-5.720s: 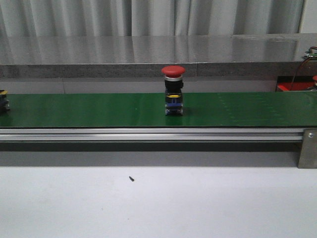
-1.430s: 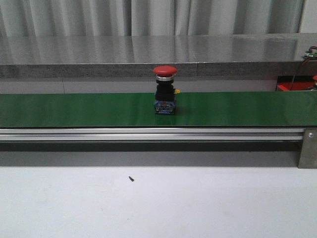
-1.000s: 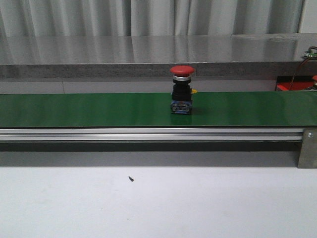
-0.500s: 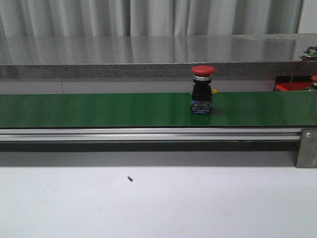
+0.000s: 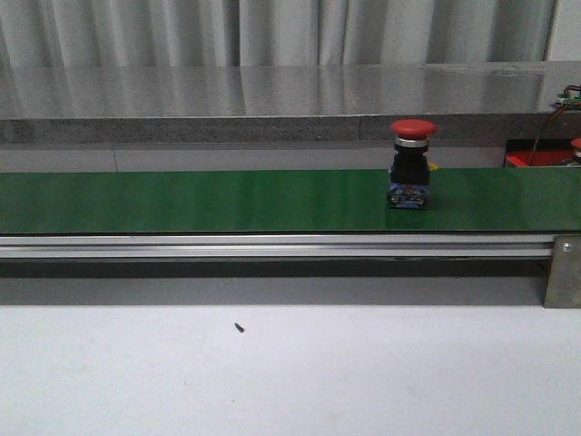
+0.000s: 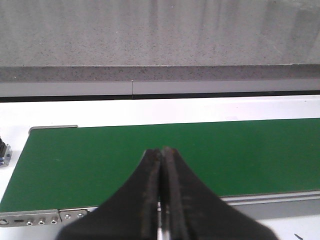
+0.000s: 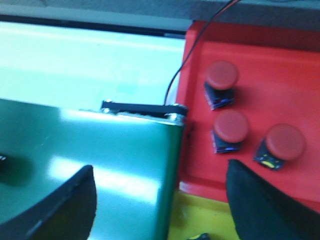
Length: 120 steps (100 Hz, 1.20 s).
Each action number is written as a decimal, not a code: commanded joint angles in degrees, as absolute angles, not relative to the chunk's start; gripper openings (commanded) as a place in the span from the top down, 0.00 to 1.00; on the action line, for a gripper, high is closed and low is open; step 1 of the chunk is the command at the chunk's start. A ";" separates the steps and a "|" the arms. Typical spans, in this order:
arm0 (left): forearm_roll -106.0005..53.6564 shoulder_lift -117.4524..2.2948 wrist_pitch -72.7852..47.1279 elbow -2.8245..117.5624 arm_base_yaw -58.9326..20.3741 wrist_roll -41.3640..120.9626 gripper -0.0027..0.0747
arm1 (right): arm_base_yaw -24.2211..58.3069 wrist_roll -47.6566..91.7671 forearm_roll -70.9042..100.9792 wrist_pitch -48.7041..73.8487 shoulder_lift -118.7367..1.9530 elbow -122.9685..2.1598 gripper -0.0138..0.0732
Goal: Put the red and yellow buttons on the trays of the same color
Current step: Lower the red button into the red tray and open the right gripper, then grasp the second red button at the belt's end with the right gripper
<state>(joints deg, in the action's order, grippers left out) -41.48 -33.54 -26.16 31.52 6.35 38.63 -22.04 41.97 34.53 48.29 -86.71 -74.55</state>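
The red button will bring the bit of yellow [image 5: 433,166] with it when I lift the button, because that yellow sits tight against the body below the red cap.
A red button [image 5: 412,163] stands upright on the green belt [image 5: 182,200], right of the middle, with a bit of yellow [image 5: 432,167] showing just behind it. No gripper shows in the front view. My left gripper [image 6: 161,150] is shut and empty, over the belt's near edge [image 6: 100,165]. Open and empty, my right gripper [image 7: 160,167] hangs over the belt's end [image 7: 125,150]. Beside that end lies the red tray [image 7: 280,60] holding three red buttons [image 7: 221,82] [image 7: 230,130] [image 7: 282,145]. The yellow tray [image 7: 215,217] lies next to it, with a dark piece at the picture's edge.
An aluminium rail [image 5: 272,245] runs along the belt's front, with a bracket [image 5: 563,272] at its right end. A grey ledge [image 5: 272,127] stands behind the belt. The red tray's corner [image 5: 531,160] and a wire [image 5: 545,127] show at the far right. A small object [image 6: 4,154] sits by the belt's far left end.
The red button has ridden the belt steadily to the right, from the middle to right of the middle. The grippers do not appear in the earlier frames.
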 commanded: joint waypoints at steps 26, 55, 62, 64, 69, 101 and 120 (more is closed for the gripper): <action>-43.39 -33.72 -22.88 33.23 5.91 38.58 0.99 | -12.48 45.62 36.74 48.97 -82.02 -68.44 0.22; -43.39 -33.72 -22.88 33.23 5.91 38.58 0.99 | -5.63 49.67 36.15 45.23 -82.69 -66.59 0.22; -43.39 -33.72 -22.88 33.23 5.91 38.58 0.99 | -4.59 50.81 36.15 44.99 -83.61 -66.59 0.22; -43.39 -33.72 -22.88 33.23 5.91 38.58 0.99 | -4.42 50.98 36.15 45.00 -83.88 -66.59 0.22; -43.39 -33.72 -22.88 33.23 5.91 38.58 0.99 | -3.96 51.51 36.15 45.00 -84.69 -66.59 0.22; -43.39 -33.72 -22.88 33.23 5.91 38.58 0.99 | -3.30 53.05 36.60 41.20 -89.85 -66.87 0.22; -43.39 -33.72 -22.88 33.23 5.91 38.58 0.99 | -3.30 53.48 36.87 39.32 -92.10 -66.95 0.22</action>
<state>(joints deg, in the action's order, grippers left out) -41.48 -33.54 -26.14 31.52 6.35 38.63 -3.47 52.66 34.66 41.40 -93.56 -65.36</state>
